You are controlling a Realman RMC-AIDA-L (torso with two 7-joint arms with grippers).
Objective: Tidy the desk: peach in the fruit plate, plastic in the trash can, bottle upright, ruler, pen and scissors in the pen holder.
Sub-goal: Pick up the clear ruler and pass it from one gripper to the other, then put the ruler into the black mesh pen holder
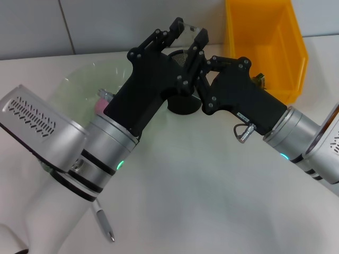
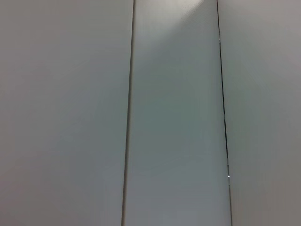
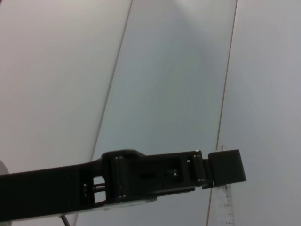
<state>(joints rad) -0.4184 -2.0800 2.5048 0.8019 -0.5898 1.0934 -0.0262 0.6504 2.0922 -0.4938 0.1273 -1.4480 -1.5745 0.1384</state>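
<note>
The pen holder (image 1: pixel 184 103) is covered by my left gripper, which is holding the ruler (image 1: pixel 188 36), so my left gripper should first pass the ruler to my right gripper and move back.
My left gripper (image 1: pixel 189 30) is raised over the black mesh pen holder (image 1: pixel 180 57) at the back middle of the desk (image 1: pixel 201 180). It is shut on the pale, see-through ruler (image 1: pixel 190 29). The right wrist view shows one left finger (image 3: pixel 225 165) against the marked ruler (image 3: pixel 228 202). My right gripper (image 1: pixel 200 59) lies just right of the holder, close under the left one. The peach (image 1: pixel 100 104) lies in the pale green fruit plate (image 1: pixel 74 84), partly hidden by my left arm. The pen (image 1: pixel 104 224) lies on the desk at the front left. The orange-yellow trash can (image 1: pixel 265 42) stands back right. Bottle, scissors and plastic are out of view.
A small dark object (image 1: pixel 259 80) lies in the trash can, near its front. The left wrist view shows only the panelled wall (image 2: pixel 174 113). Both arms cross in front of the pen holder and hide most of it.
</note>
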